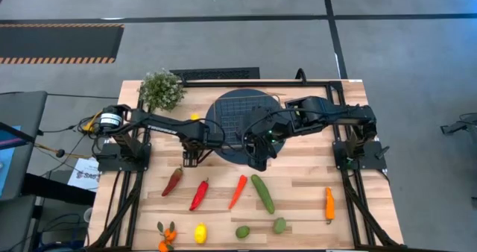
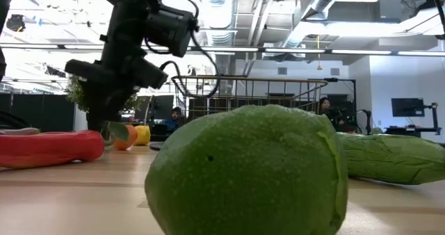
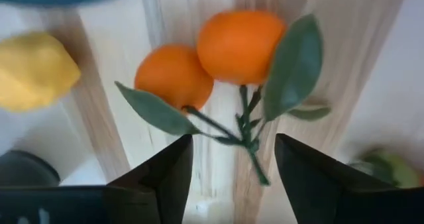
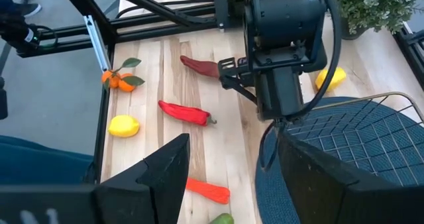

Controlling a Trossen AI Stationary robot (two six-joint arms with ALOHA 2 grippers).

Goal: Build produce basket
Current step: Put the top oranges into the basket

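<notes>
The left gripper's fingers are around only the thin stem (image 3: 255,159) and the tangerines are beyond the ends of the fingers, so the left gripper should lift clear and come down around the fruit itself (image 3: 233,48).
A pair of tangerines (image 3: 212,58) with green leaves and a stem lies on the wood next to the dark blue disc (image 1: 211,133). My left gripper (image 3: 233,177) hangs over it, pointing steeply down and open, one finger on either side of the stem without touching it. The low view shows the same tangerines (image 2: 125,138) under that gripper (image 2: 104,120). A lemon (image 3: 33,71) lies beside them. The wire basket (image 1: 242,114) stands on the disc. My right gripper (image 4: 232,177) is open and holds nothing, raised over the disc's near edge (image 1: 259,161).
On the near half of the table lie a dark red pepper (image 1: 173,181), a red pepper (image 1: 199,194), an orange pepper (image 1: 237,191), a cucumber (image 1: 262,194), two limes (image 1: 242,232), a lemon (image 1: 200,233) and more tangerines (image 1: 165,235). A potted plant (image 1: 162,90) stands far left.
</notes>
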